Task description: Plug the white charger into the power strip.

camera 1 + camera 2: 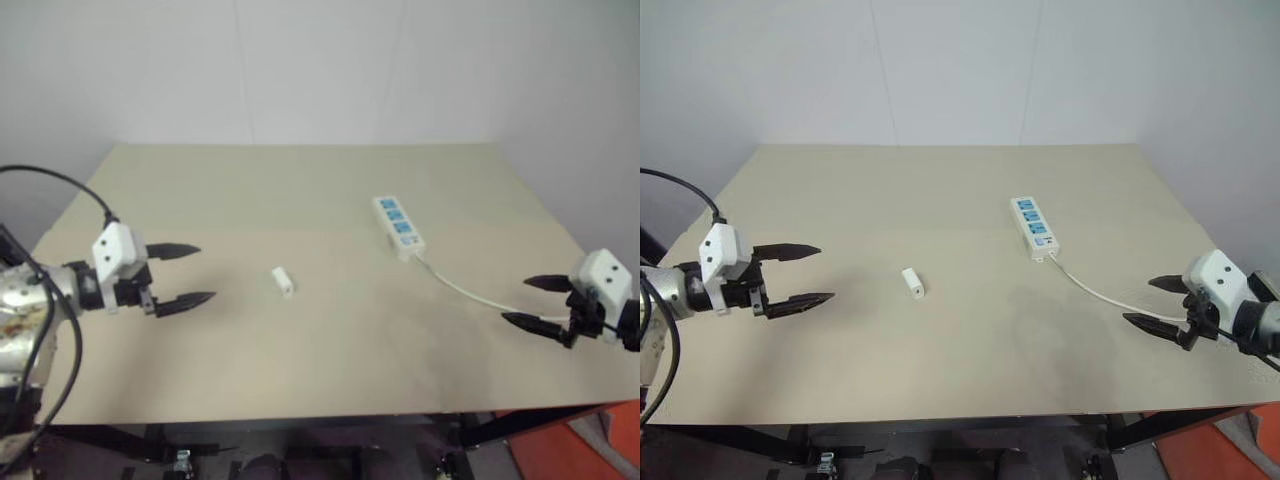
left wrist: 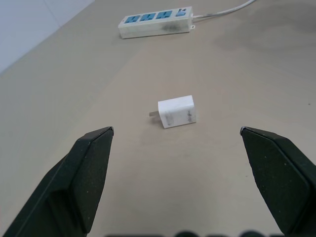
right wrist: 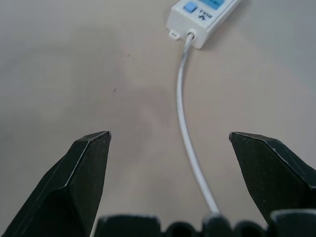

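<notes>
The cord curves loosely from the power strip's switch end, so it should follow freely behind when I carry the power strip.
The white charger lies on its side near the middle of the beige table, its metal prongs showing in the left wrist view. The power strip lies flat to the right and farther back, blue sockets up, and its thin cord runs toward the right front. My left gripper hovers open at the table's left, pointing at the charger from a short way off, nothing between its fingers. My right gripper is open at the right edge, just above the cord's near end, facing the strip's cord end.
The beige table stands against a white wall. Its front edge runs below both grippers. An orange object shows under the table's front right corner.
</notes>
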Available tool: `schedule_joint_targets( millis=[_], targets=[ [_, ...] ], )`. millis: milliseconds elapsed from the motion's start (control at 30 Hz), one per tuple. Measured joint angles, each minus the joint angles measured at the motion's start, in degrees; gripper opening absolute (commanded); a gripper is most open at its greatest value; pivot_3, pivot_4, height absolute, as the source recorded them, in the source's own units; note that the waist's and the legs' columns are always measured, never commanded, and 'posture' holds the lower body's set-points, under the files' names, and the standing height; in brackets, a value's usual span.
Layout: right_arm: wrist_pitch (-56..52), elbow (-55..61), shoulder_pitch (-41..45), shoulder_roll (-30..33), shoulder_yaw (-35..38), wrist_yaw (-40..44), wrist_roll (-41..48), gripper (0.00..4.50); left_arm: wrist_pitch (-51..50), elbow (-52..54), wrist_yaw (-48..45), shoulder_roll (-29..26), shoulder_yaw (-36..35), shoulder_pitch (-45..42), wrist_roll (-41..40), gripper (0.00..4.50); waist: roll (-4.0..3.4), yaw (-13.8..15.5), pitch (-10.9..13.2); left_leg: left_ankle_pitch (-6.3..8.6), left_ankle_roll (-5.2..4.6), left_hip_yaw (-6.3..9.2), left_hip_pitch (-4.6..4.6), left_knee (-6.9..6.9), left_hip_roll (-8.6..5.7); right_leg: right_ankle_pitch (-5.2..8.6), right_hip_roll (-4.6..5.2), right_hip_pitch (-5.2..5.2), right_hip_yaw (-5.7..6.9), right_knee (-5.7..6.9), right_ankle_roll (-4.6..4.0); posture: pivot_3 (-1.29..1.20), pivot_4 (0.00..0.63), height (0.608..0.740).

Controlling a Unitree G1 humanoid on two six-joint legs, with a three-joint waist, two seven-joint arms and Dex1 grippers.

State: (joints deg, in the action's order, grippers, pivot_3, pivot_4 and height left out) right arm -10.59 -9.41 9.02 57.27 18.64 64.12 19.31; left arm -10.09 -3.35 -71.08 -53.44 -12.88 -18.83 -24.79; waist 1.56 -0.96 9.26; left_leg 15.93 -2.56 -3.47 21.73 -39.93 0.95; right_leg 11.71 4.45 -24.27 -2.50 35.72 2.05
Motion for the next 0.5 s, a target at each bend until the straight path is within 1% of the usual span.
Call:
schedule_joint_targets(
  millis=[100, 233, 367, 433, 500],
  targets=[
    [-0.14, -0.63, 4.1, -3.25, -2.21, -2.19, -0.22, 4.5, 0.04, -0.5, -0.09, 0.0, 0.5, -1.02, 0.13, 4.48, 0.03, -0.38, 0.03, 0.0, 0.0, 0.0, 0.01, 0.01, 0.02, -0.01, -0.01, -0.03, -0.02, -0.01, 0.0, 0.0, 0.15, 0.74],
    [-0.62, -8.29, 16.43, -14.08, -7.7, -10.84, -3.79, 4.5, 0.18, -0.21, -1.08, 0.41, 1.59, -1.98, 0.17, 4.48, 0.11, -1.37, 0.08, -0.03, 0.05, 0.01, 0.0, 0.02, 0.0, -0.02, -0.01, -0.02, -0.05, 0.02, -0.02, 0.0, 0.15, 0.74],
    [2.01, -23.02, 28.05, -24.63, -12.69, -19.42, -8.9, 4.5, 1.65, -1.48, -0.4, 3.01, 4.97, -6.93, 2.31, 4.48, 0.11, -1.39, 0.13, -0.06, 0.09, 0.07, 0.27, 0.03, -0.04, -0.05, -0.01, -0.24, 0.01, 0.05, -0.04, 0.0, 0.15, 0.74],
    [4.5, -30.38, 32.71, -28.06, -13.85, -22.8, -10.65, 4.5, 2.38, -2.16, -0.01, 3.74, 5.43, -8.49, 2.77, 4.48, 0.1, -1.3, 0.14, -0.07, 0.11, 0.07, 0.52, 0.05, -0.08, -0.06, 0.04, -0.5, 0.03, 0.11, -0.04, 0.0, 0.15, 0.74],
    [7.19, -37.44, 36.93, -30.04, -13.87, -26.45, -12.03, 4.5, 2.85, -2.98, 0.14, 3.81, 5.83, -9.41, 3.71, 4.48, 0.09, -1.25, 0.14, -0.11, 0.18, 0.07, 0.84, 0.09, -0.09, -0.11, 0.07, -0.83, 0.05, 0.3, -0.03, 0.0, 0.15, 0.74]
  ],
)
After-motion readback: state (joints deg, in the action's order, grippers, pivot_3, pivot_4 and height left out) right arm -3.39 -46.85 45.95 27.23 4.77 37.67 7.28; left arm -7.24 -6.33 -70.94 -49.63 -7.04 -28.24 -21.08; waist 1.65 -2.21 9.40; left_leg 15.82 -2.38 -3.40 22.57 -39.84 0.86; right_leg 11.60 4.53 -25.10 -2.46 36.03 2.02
